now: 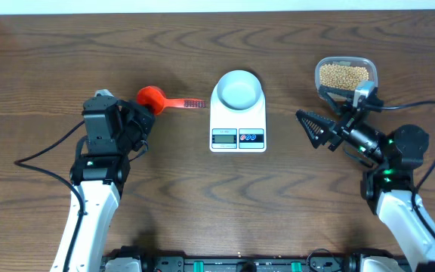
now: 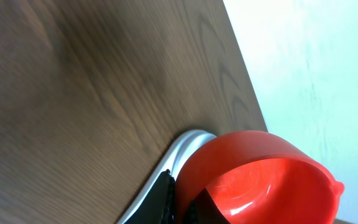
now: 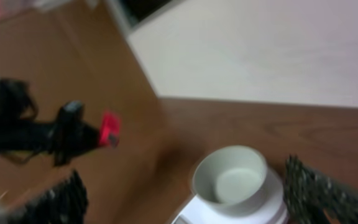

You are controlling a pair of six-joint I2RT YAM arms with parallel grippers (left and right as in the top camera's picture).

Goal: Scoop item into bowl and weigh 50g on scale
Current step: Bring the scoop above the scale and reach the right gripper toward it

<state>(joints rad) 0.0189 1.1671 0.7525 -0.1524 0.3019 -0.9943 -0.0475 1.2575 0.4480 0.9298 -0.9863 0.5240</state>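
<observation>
The red scoop's handle (image 1: 181, 103) points free from the robot's left gripper toward the open right gripper, so the right gripper should keep going and close on the handle's end (image 1: 197, 103).
The pale bowl (image 1: 238, 89) stands empty on the white scale (image 1: 238, 137) at the table's middle. Tan beans (image 1: 343, 74) fill a clear tub (image 1: 368, 63) at the back right. A red scoop (image 1: 153, 97) lies left of the scale, handle toward it. My left gripper (image 1: 140, 115) is at the scoop's cup; in the left wrist view its fingers (image 2: 182, 200) pinch the wall of the scoop's cup (image 2: 260, 174). My right gripper (image 1: 310, 128) is open and empty, between the tub and the scale. In the blurred right wrist view its fingers (image 3: 191, 198) frame the bowl (image 3: 229, 180) and scale (image 3: 272, 211).
The table's far edge (image 1: 217, 10) meets a white wall. Cables trail from both arms out to the left and right. A white curved edge (image 2: 185, 144) shows just beyond the scoop in the left wrist view.
</observation>
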